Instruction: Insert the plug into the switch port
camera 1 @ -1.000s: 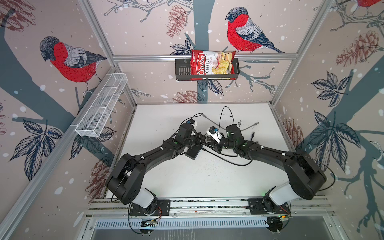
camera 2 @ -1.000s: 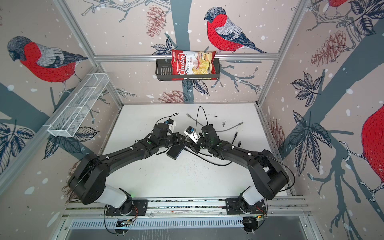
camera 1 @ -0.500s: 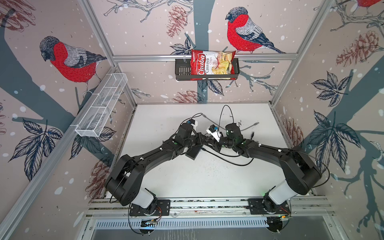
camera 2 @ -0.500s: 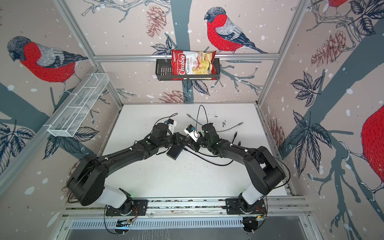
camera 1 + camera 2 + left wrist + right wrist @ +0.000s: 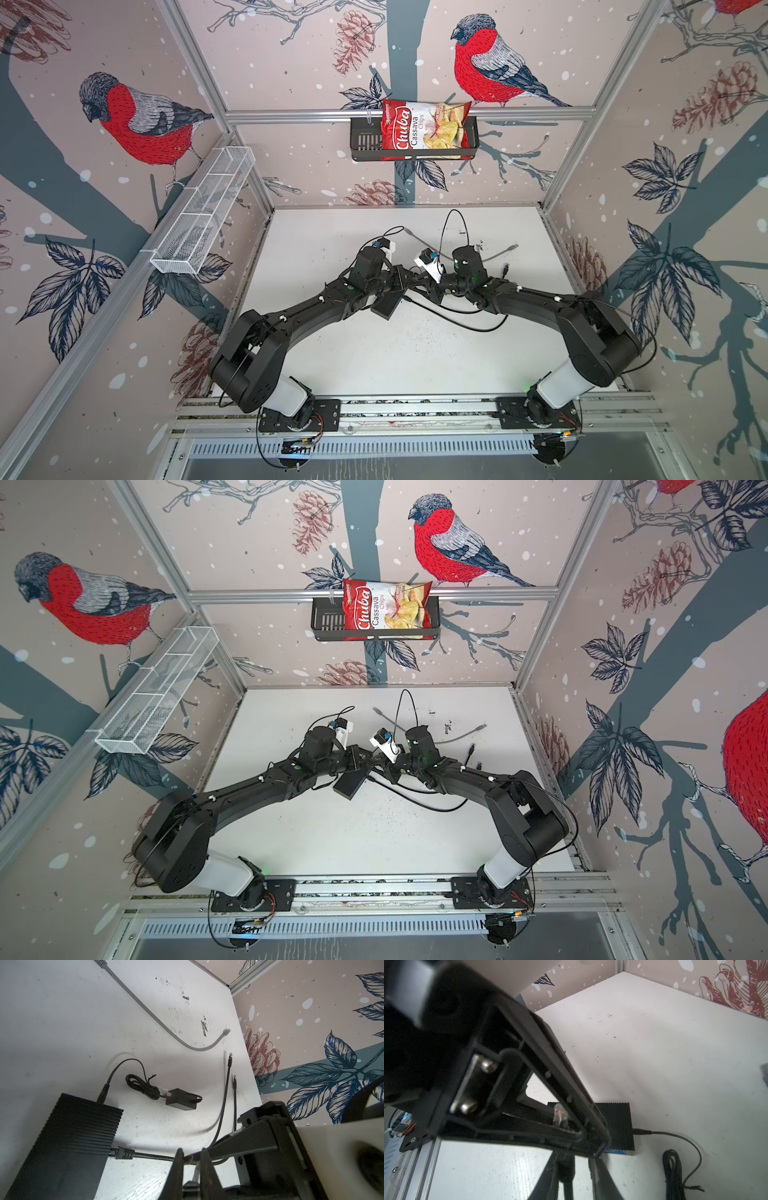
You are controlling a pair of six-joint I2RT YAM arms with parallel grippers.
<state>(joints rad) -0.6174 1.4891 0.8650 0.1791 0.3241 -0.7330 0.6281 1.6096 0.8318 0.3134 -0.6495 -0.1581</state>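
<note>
The robot's left gripper is pinching the clear plug point(image 5: 560, 1115) while the switch lies unheld, so the right gripper should take the plug and the left gripper should grip the switch point(image 5: 349, 785).
The switch point(image 5: 386, 306) point(image 5: 350, 786) is a flat ribbed black box point(image 5: 72, 1136) lying mid-table. A blue strip marks its port edge point(image 5: 614, 1151), and the switch port itself is hidden behind my left gripper. My left gripper point(image 5: 409, 282) point(image 5: 192, 1152) hovers beside the box, shut on a clear plug point(image 5: 559, 1115) that sticks out between its fingers. My right gripper point(image 5: 422, 286) point(image 5: 573, 1164) sits just behind it. Its jaws stand a little apart around the plug's black cable point(image 5: 566, 1174), which touches one finger only.
A black plug point(image 5: 123, 1153) and a power lead point(image 5: 104, 1093) sit in the box. A small black adapter point(image 5: 180, 1102) with a coiled cord, a loose grey cable point(image 5: 145, 1007) and two black cable ends point(image 5: 229, 1059) lie beyond. A chip-bag basket point(image 5: 415, 133) hangs on the back wall.
My right gripper's jaws have narrowed around the black cable and that arm has shifted slightly toward the left gripper. The left gripper and the plug have stayed put.
</note>
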